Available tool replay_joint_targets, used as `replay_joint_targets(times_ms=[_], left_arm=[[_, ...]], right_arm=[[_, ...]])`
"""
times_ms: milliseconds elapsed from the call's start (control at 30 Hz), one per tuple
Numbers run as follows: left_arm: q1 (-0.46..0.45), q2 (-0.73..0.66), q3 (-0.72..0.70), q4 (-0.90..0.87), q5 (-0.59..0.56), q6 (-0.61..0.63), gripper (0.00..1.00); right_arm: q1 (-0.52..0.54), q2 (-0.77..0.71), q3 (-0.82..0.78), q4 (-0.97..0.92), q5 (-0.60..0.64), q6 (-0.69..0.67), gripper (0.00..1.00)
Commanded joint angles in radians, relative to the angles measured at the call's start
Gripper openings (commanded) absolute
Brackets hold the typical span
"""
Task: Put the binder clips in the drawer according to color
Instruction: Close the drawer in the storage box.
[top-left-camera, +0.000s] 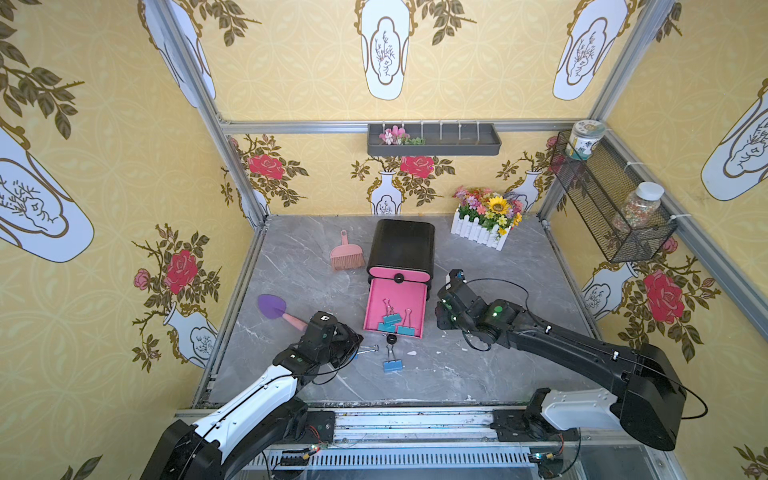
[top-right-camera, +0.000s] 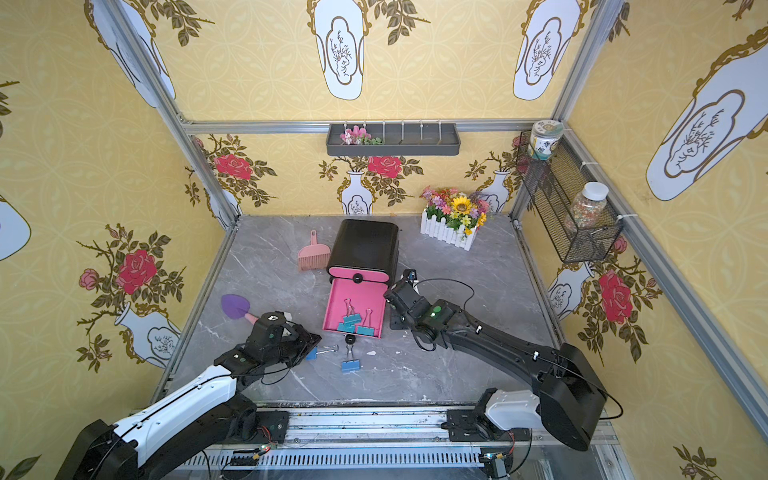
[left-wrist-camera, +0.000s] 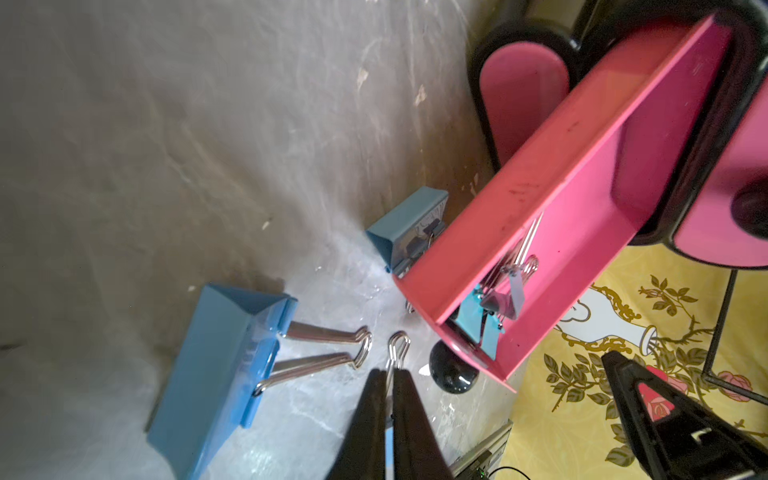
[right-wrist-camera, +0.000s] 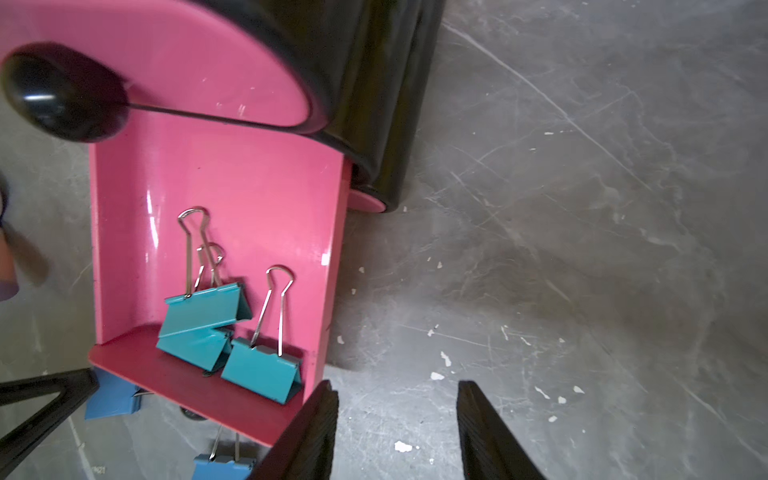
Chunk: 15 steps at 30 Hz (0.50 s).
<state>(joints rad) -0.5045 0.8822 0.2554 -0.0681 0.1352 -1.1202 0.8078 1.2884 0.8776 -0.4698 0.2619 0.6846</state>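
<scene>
The open drawer with the teal clips sticks out over a blue clip (left-wrist-camera: 409, 227). Next, I push the drawer in by its black knob (top-left-camera: 391, 339) with my left gripper first.
My left gripper (left-wrist-camera: 388, 374) is shut on nothing, with a blue binder clip on the table beyond it. It sits low over the table, left of the open pink drawer (top-left-camera: 415, 291). A second blue clip (left-wrist-camera: 220, 374) lies right beside it and a third (top-left-camera: 390, 365) lies in front of the drawer's black knob (top-left-camera: 390, 338). Three teal clips (right-wrist-camera: 203, 307) (right-wrist-camera: 262, 370) (right-wrist-camera: 195, 345) lie in the drawer. My right gripper (right-wrist-camera: 397, 395) stands open over bare table just right of the drawer, with nothing between its fingers.
The black cabinet (top-left-camera: 401, 245) has its upper pink drawer (top-left-camera: 401, 272) shut. A pink dustpan brush (top-left-camera: 347, 257) lies to its left, and a purple spoon (top-left-camera: 272, 305) lies by the left arm. A flower box (top-left-camera: 486, 224) stands at the back right.
</scene>
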Motion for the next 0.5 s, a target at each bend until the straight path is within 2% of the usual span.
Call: replay_joint_targets(times_ms=[0,233,367,467], left_arm=[[-0.002,-0.007,-0.021,0.054,0.045,-0.008,0.16],[-0.042,-0.012,-0.055,0.125,0.101,0.018,0.4],[-0.088,0.067,-0.016,0.129,0.114,0.107,0.46],[-0.142,0.126,0.028,0.132,0.076,0.183,0.49]], right_arm=[[-0.016,-0.017,-0.018,0.039,-0.007,0.029,0.51],[-0.049,-0.061,-0.051,0.039,-0.003,0.032,0.51],[-0.069,-0.081,-0.064,0.036,-0.003,0.032,0.51],[-0.079,-0.091,-0.063,0.029,-0.001,0.03,0.51]])
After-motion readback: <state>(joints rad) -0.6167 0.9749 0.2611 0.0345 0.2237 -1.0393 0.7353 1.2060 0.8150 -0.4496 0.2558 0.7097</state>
